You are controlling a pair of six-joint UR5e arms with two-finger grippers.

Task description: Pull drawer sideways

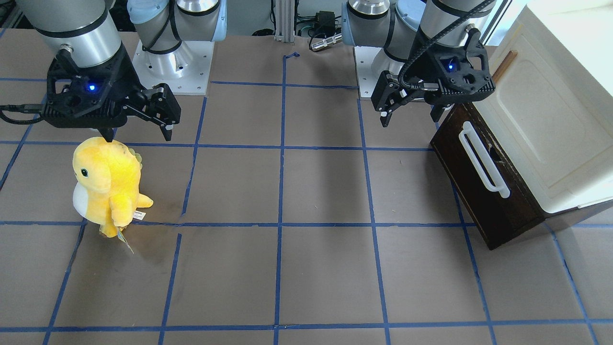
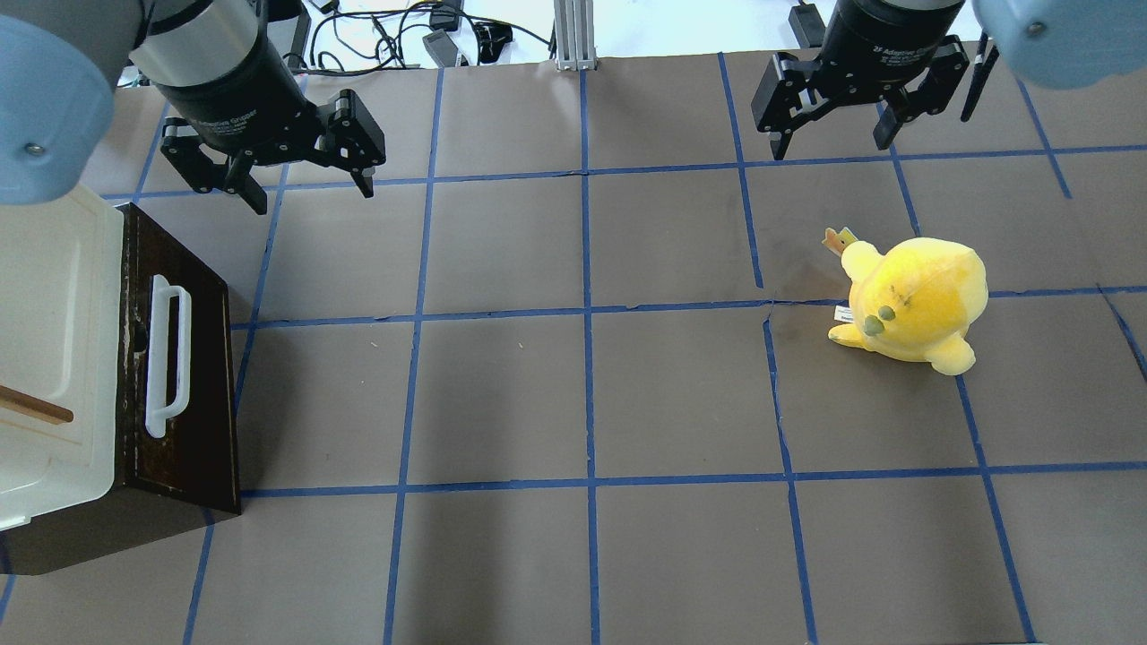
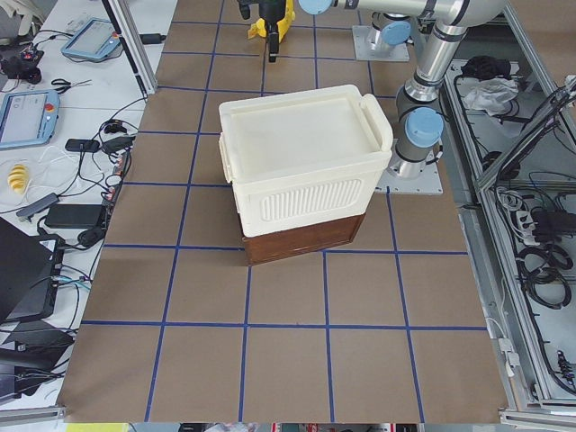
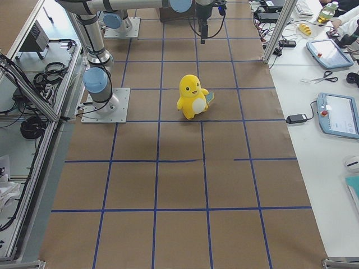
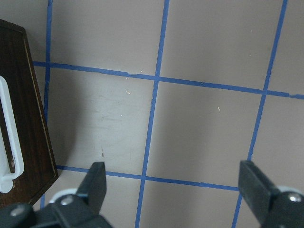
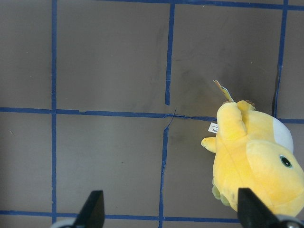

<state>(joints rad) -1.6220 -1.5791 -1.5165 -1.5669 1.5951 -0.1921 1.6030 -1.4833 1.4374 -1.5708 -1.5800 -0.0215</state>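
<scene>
The drawer [image 1: 480, 201] will slide straight out, empty inside, when I pull, because a dark hollow shows through the chipped gap [image 1: 495, 154] by the drawer's handle.
The dark brown drawer [image 1: 483, 201] with its long white bar handle [image 1: 482, 160] sits under a cream-white cabinet [image 1: 541, 120] at the table's left end. None of its inner walls show. It also shows in the overhead view [image 2: 202, 358] and at the left edge of the left wrist view [image 5: 26, 118]. My left gripper [image 2: 314, 195] is open and empty. It hovers over bare table beside the drawer's far end, apart from the handle [image 2: 168, 354]. My right gripper [image 2: 829, 148] is open and empty, far off on the right side.
A yellow plush toy [image 2: 914, 300] stands on the right half of the table, near my right gripper [image 1: 138, 138]. The brown table surface carries a blue tape grid. The arm bases stand at the table's robot-side edge.
</scene>
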